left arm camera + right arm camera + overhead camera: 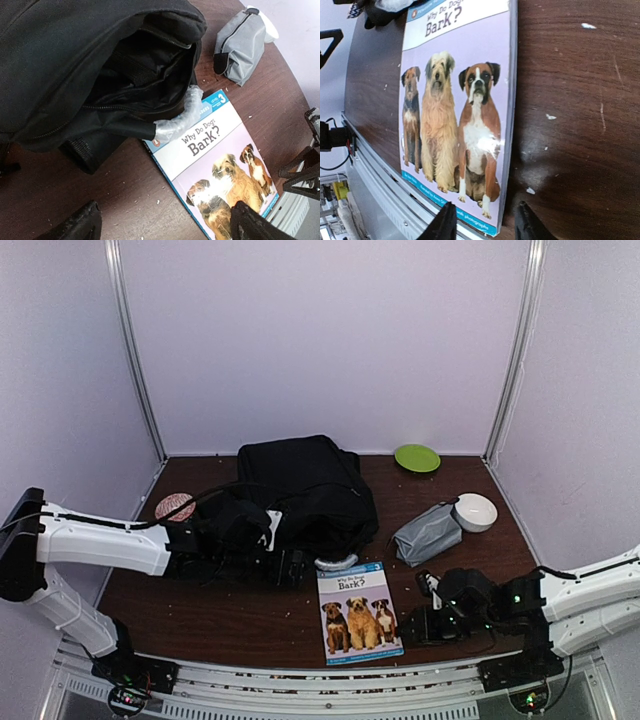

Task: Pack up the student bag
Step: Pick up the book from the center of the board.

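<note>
The book lies flat [360,615] and its spine side can slide freely, so my left gripper should brace the spine [322,616] while my right gripper grips the book's opposite edge.
The black student bag [300,490] lies at the table's middle back, its mouth gaping toward the front in the left wrist view [145,75]. A picture book with three dogs on its cover [360,612] lies flat just in front of it. My left gripper [285,565] is open and empty at the bag's mouth [165,222], one finger over the book [220,160]. My right gripper [420,625] is open, its fingers either side of the book's near right edge [485,220]. The book [450,110] is not gripped.
A clear plastic-wrapped curved piece [180,120] sticks out of the bag onto the book. A grey zipped pencil case [427,533] and a white bowl [475,512] lie at the right. A green plate [417,457] is at the back, a pinkish round thing [175,506] at the left.
</note>
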Controlling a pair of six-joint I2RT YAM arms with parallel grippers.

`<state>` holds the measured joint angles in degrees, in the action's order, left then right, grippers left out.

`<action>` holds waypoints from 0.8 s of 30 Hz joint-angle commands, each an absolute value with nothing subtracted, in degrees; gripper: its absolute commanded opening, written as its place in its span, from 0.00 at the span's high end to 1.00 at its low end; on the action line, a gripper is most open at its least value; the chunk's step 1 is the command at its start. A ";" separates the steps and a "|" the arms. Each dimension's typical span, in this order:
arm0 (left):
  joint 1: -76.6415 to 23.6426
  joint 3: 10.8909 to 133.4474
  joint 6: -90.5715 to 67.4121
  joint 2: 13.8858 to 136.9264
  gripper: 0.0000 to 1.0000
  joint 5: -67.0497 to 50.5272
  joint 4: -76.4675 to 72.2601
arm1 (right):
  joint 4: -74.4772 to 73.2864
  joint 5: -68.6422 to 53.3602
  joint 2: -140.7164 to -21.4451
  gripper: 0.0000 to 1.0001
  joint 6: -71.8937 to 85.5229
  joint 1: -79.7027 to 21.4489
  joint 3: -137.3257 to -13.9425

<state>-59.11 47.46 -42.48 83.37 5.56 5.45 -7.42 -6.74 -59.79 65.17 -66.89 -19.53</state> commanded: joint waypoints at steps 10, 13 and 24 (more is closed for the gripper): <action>-60.01 47.38 -43.36 89.21 0.14 -0.15 1.05 | -2.26 -3.01 -68.05 0.46 59.79 -59.28 -23.19; -59.94 47.46 -43.79 91.71 0.21 -2.09 -0.17 | -0.69 -4.64 -71.90 0.46 59.13 -58.75 -24.61; -59.94 48.47 -45.98 99.49 0.64 -6.01 -4.77 | 4.84 -8.28 -77.42 0.48 61.72 -58.41 -24.40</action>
<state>-59.70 47.46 -45.36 98.21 -4.38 -0.69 3.22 -6.26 -75.66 60.53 -58.65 -24.16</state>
